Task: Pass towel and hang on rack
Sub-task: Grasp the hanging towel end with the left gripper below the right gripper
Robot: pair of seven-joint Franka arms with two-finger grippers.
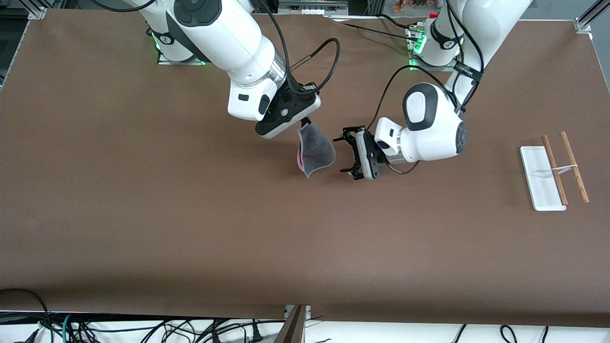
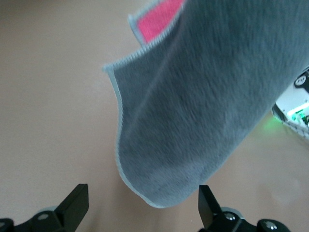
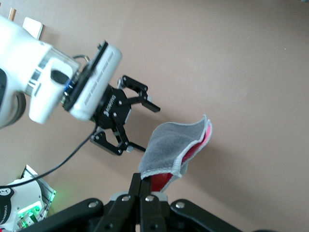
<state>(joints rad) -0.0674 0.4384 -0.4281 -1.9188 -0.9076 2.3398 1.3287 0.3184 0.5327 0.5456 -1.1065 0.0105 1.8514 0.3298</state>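
I expect the towel to sag and drape over both brown rods when I carry it across the rack, because the towel's lower edge (image 1: 321, 168) hangs limp and curled.
The towel (image 1: 316, 149) is dark grey with a lighter stitched edge and a pink-red inner face. It hangs from my right gripper (image 1: 305, 123), which is shut on its top corner over the middle of the table; the right wrist view shows the shut fingers pinching it (image 3: 175, 147). My left gripper (image 1: 346, 155) is open, level with the towel's lower part, a short gap from it. In the left wrist view the towel (image 2: 207, 106) hangs just ahead of the open fingers (image 2: 77, 203). The rack (image 1: 555, 170), white base with two brown rods, lies at the left arm's end.
The brown table (image 1: 190, 214) is bare around the grippers. Both arm bases with green lights (image 1: 419, 47) stand along the table's edge farthest from the front camera. Cables lie below the table's edge nearest that camera.
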